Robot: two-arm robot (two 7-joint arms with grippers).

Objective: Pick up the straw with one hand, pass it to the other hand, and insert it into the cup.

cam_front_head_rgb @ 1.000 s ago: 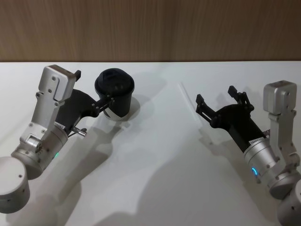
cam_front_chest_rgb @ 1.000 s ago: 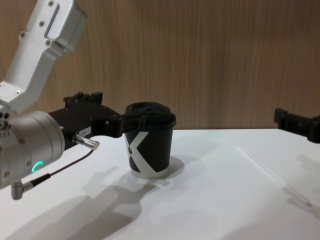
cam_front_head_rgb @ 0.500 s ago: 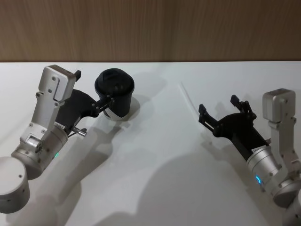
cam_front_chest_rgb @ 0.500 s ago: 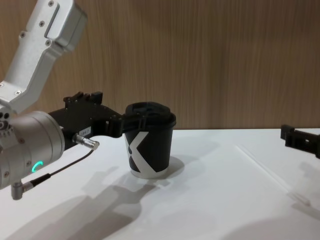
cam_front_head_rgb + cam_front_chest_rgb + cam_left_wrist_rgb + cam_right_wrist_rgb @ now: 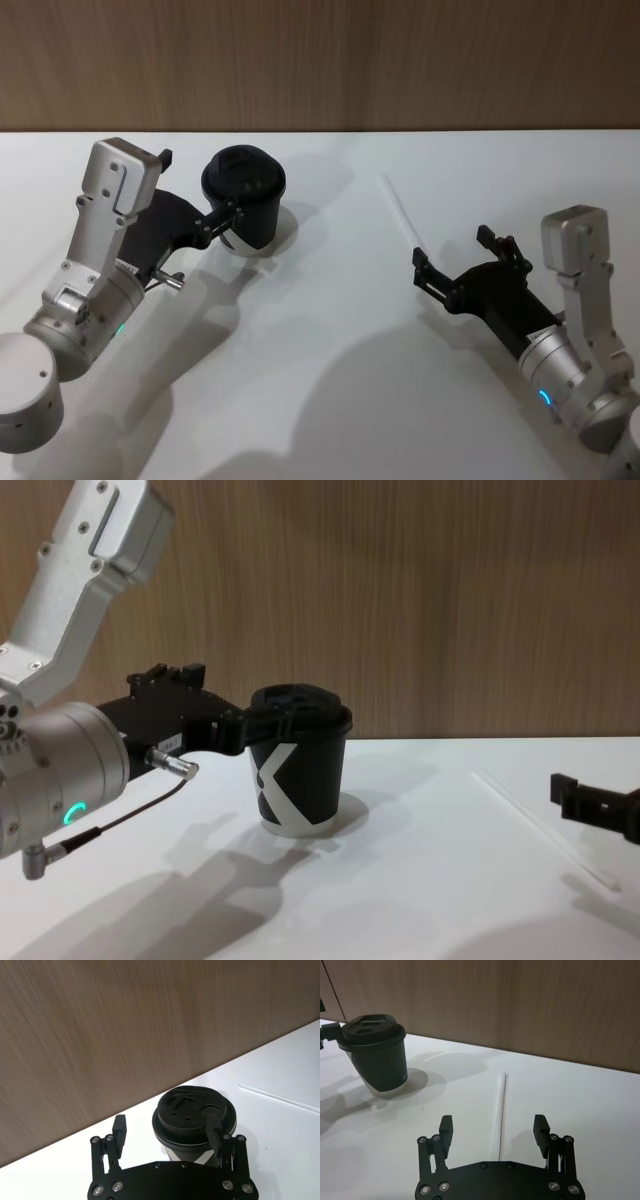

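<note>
The white straw lies straight (image 5: 402,212) from end to end, so its far end (image 5: 386,180) will come up stiffly rather than droop when I raise the straw's near end.
The white straw (image 5: 405,217) (image 5: 502,1100) (image 5: 530,820) lies flat on the white table, right of centre. My right gripper (image 5: 452,250) (image 5: 493,1125) hovers open over the straw's near end, one finger on each side and nothing held. The black cup (image 5: 243,190) (image 5: 194,1119) (image 5: 298,770), lidded and marked with a white X, stands upright at the back left. My left gripper (image 5: 198,188) (image 5: 166,1132) is open beside the cup. One of its fingers (image 5: 214,1132) rests at the lid's rim, and the other stands well clear.
A wooden wall (image 5: 320,60) closes off the table's (image 5: 320,340) far edge. A thin dark cable (image 5: 130,815) with a metal plug hangs by the left arm. Bare white tabletop lies between the cup and the straw.
My right gripper has drawn back toward me and dropped lower, now straddling the straw's near end. The left gripper and the cup have not moved.
</note>
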